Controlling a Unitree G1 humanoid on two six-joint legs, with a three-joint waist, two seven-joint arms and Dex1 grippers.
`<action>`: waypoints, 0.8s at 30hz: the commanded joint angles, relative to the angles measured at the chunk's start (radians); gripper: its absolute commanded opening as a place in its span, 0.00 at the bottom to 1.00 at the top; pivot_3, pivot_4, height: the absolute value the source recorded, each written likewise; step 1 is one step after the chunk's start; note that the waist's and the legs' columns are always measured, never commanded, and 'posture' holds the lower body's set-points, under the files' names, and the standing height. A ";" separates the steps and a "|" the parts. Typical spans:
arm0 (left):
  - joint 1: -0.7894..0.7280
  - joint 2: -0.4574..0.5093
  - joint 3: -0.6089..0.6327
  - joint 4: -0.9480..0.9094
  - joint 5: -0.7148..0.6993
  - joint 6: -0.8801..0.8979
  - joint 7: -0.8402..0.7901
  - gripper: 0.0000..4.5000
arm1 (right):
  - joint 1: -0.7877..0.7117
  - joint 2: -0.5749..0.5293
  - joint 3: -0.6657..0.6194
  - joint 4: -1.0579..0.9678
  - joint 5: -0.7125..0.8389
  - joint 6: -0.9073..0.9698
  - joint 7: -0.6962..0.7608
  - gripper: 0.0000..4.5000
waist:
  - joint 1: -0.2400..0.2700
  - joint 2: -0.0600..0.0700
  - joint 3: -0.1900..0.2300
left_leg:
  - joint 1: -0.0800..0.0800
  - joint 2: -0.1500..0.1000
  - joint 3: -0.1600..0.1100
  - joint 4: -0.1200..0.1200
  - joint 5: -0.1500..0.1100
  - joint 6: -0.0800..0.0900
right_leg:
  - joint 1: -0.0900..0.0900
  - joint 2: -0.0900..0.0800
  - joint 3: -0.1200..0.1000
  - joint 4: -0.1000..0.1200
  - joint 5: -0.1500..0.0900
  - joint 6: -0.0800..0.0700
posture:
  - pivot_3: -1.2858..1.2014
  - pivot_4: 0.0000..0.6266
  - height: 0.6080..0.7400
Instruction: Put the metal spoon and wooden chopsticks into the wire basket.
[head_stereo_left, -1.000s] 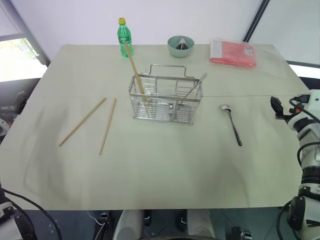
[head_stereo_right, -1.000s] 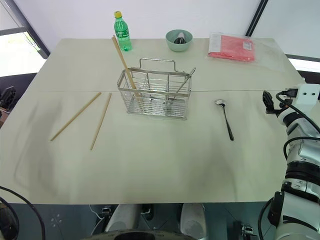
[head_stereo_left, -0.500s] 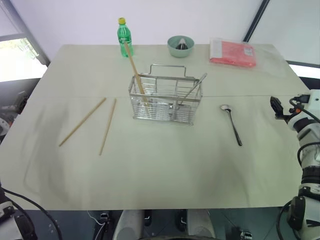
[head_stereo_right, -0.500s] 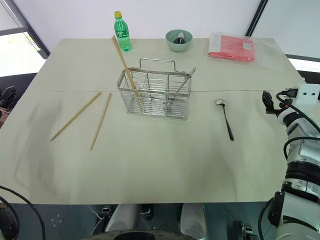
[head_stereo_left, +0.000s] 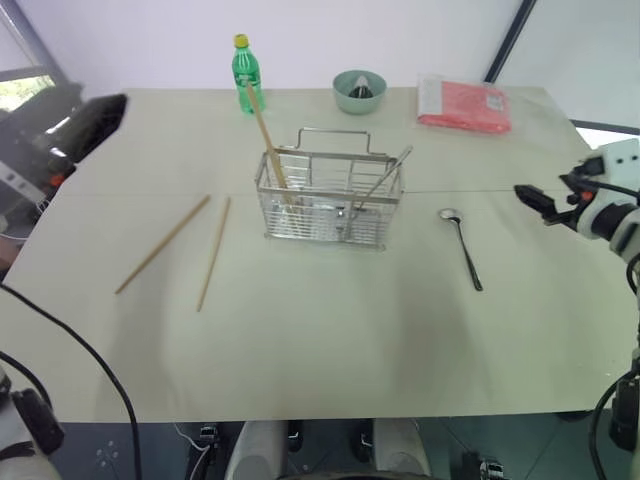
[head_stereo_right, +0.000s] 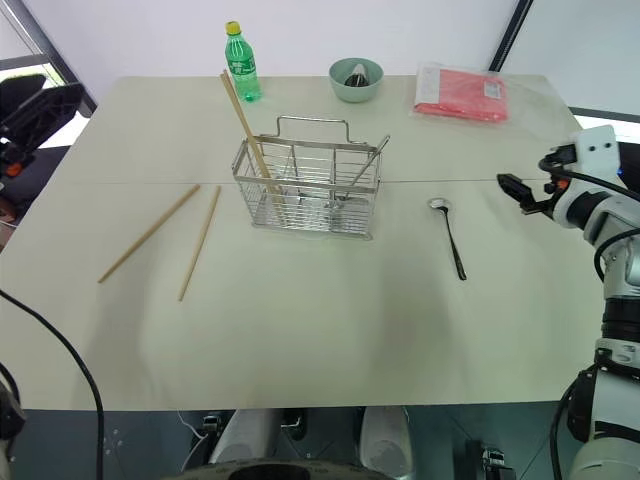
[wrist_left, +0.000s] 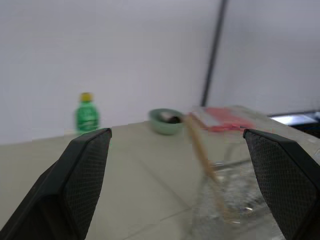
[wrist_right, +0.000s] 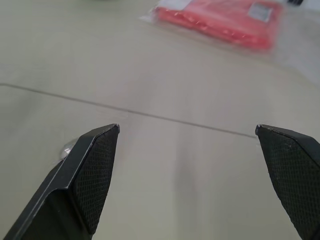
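The chopstick in the wire basket (head_stereo_left: 264, 132) leans well above the basket's rim, so I expect the next chopstick (head_stereo_left: 162, 245) to tip over and stick out when I lower it in.
The wire basket (head_stereo_left: 330, 200) stands mid-table with one wooden chopstick (head_stereo_left: 266, 135) leaning in its left end and a thin silver utensil (head_stereo_left: 385, 178) in its right end. Two more wooden chopsticks (head_stereo_left: 165, 243) (head_stereo_left: 214, 252) lie flat on the table left of it. To the basket's right lies the metal spoon (head_stereo_left: 462, 248), bowl away from me. My left gripper (head_stereo_left: 110, 108) hangs open and empty above the table's far left edge, pointing toward the basket. My right gripper (head_stereo_left: 530, 197) is open and empty, low over the table just right of the spoon.
A green bottle (head_stereo_left: 243, 72), a pale green bowl (head_stereo_left: 360, 92) and a red packet (head_stereo_left: 465, 105) stand along the table's far edge. A black cable (head_stereo_left: 90, 360) loops over the near left corner.
My left gripper has risen into view at the left and swung toward the basket. My right gripper has moved left over the table toward the spoon. The objects have not moved.
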 joint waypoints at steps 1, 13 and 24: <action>0.046 0.070 -0.060 -0.153 -0.120 0.050 -0.149 0.99 | -0.006 0.028 -0.008 -0.127 0.053 0.149 -0.037 1.00 | -0.001 0.000 0.000 | 0.000 0.000 0.000 0.000 0.000 0.000 | 0.000 0.000 0.000 0.000 0.000 0.000 | 0.52 0.24 0.54; 0.097 0.112 -0.309 -0.257 0.088 -0.091 -0.312 0.99 | 0.033 0.189 0.051 -0.207 0.048 0.284 -0.140 1.00 | 0.027 0.002 0.002 | 0.000 0.001 0.005 -0.001 0.000 0.000 | -0.002 0.001 0.001 -0.002 -0.001 -0.006 | 0.52 0.24 0.54; 0.039 0.127 -0.291 -0.251 0.022 -0.060 -0.272 1.00 | 0.002 0.256 0.074 -0.034 -0.010 0.155 -0.170 0.88 | 0.022 0.002 0.003 | 0.000 0.002 0.005 -0.001 0.000 0.001 | 0.000 0.004 0.001 -0.004 0.001 -0.004 | 0.52 0.24 0.54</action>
